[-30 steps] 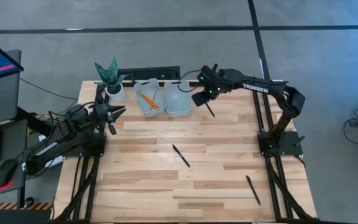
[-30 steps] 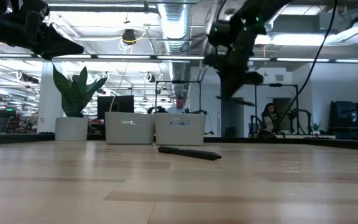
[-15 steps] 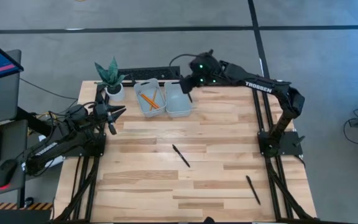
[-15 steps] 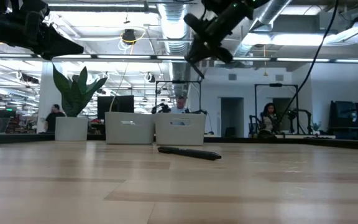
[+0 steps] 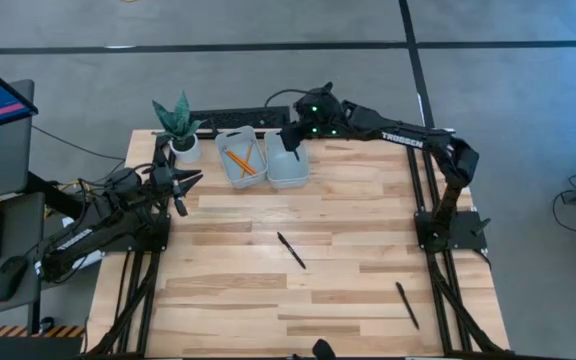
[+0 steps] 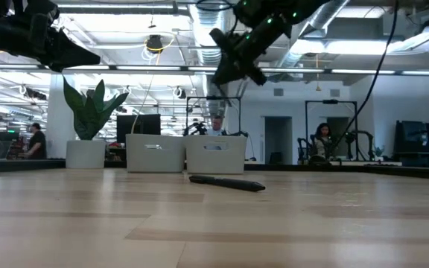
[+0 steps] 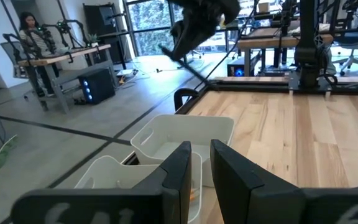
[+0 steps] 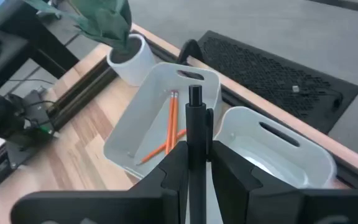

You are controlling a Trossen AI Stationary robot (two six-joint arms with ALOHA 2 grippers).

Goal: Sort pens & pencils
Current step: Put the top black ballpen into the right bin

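Note:
I should keep lowering the black pen (image 8: 196,121) with my right gripper and let it go inside the empty white bin (image 5: 289,172), because the pen is above the bin and apart from the orange pencils.
My right gripper (image 5: 294,140) hangs above the right white bin (image 5: 288,168), shut on one black pen (image 8: 195,121). The left wrist view shows that gripper (image 7: 197,22) high over the bins, the pen (image 7: 185,61) slanting below it. Orange pencils (image 5: 241,160) lie on the floor of the left white bin (image 5: 230,172), crossing each other in the right wrist view (image 8: 169,134). Two more pens lie flat on the table, one mid-table (image 5: 290,250) and one near the near right corner (image 5: 407,304). My left gripper (image 5: 183,185) waits part open by the table's left edge. My right gripper pinches the black pen between its two fingers (image 8: 178,165), coming from above and slanting down over the bins. The pen runs lengthwise between the pads, and its blunt end (image 8: 195,94) sticks out past the fingertips. It is lifted clear of bin and table.
A potted plant (image 5: 178,125) stands at the far left corner beside the left bin. A black mat (image 5: 238,118) lies behind the bins at the far edge. Bare wood stretches across the table's middle and near side around the two loose pens. People show in the room behind.
My right gripper has carried the pen toward the table's left and far edge and upward, from a spot right of the bins to above the right bin. It has stayed shut on the pen. The other pens, pencils and left arm have kept still.

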